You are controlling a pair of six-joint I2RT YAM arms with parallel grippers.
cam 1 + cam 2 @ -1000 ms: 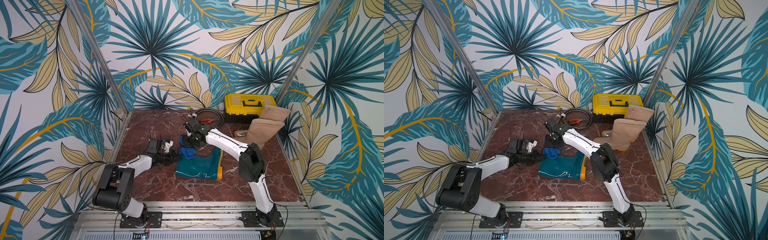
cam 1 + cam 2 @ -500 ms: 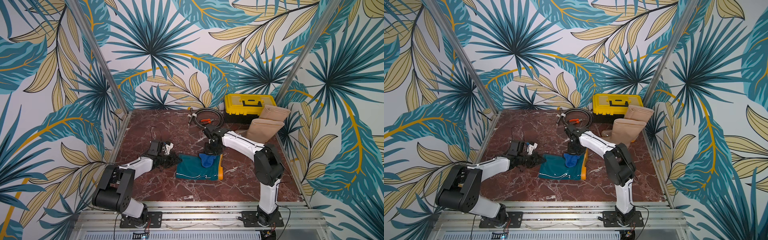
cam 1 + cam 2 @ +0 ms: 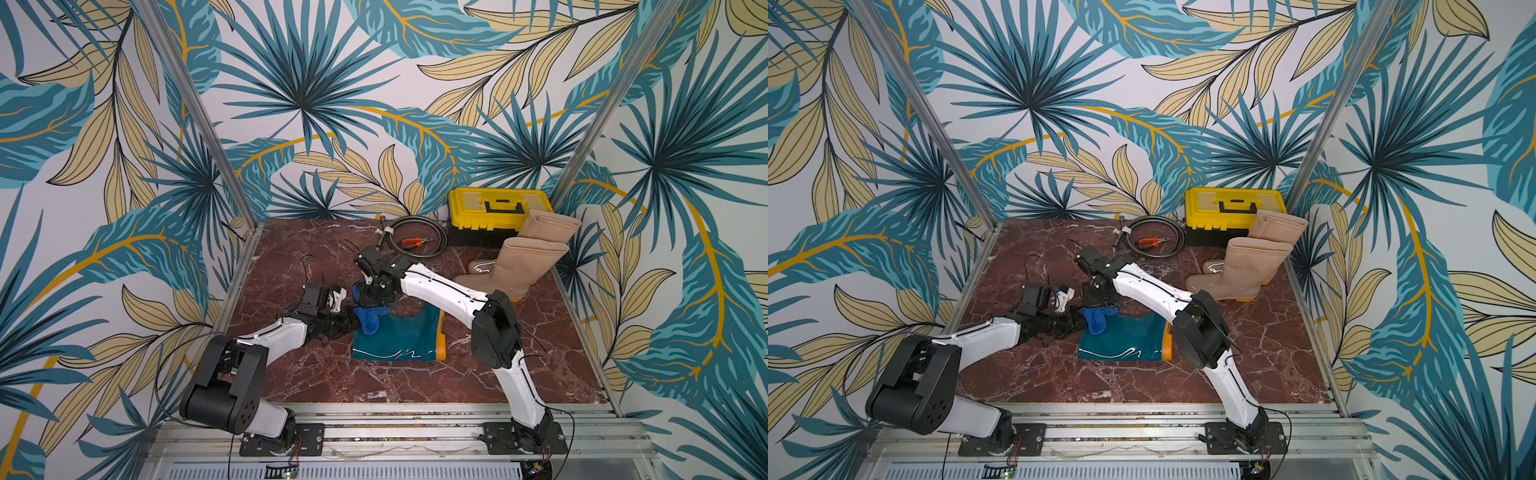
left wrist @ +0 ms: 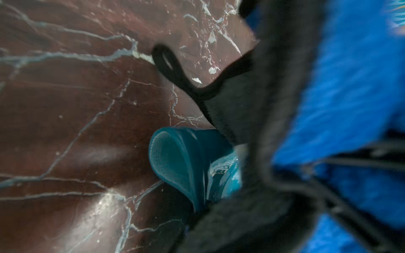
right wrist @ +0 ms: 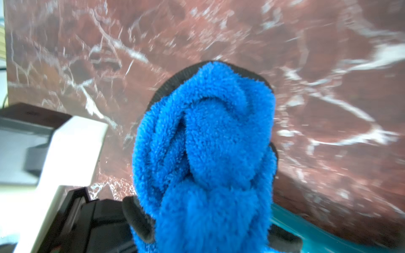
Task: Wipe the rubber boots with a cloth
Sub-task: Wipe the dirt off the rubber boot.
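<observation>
The blue cloth is at the teal boot's rim [image 3: 354, 344], up against my left gripper's fingers. I should therefore use my right gripper to wipe back along the boot's body toward the orange sole [image 3: 441, 347].
A dark teal rubber boot [image 3: 399, 338] lies on its side mid-table in both top views, orange sole [image 3: 441, 336] to the right. My right gripper [image 3: 371, 308] is shut on the bright blue cloth [image 3: 370, 321], which rests on the shaft's top end. The cloth [image 5: 203, 153] fills the right wrist view, black fingers [image 5: 140, 221] on either side. My left gripper [image 3: 350, 325] is shut on the teal boot's rim [image 4: 175, 164], its fuzzy black fingers [image 4: 247, 105] beside the cloth [image 4: 350, 87]. Two tan boots [image 3: 513, 270] [image 3: 548, 226] stand upright at the back right.
A yellow toolbox [image 3: 496, 208] sits against the back wall behind the tan boots. A coiled black cable [image 3: 440, 239] with orange pliers [image 3: 409, 242] lies left of it. The red marble table [image 3: 299, 257] is walled on three sides.
My right gripper swept the cloth along the teal boot toward its foot, then back to the shaft's top end. The left arm and the boot have stayed put.
</observation>
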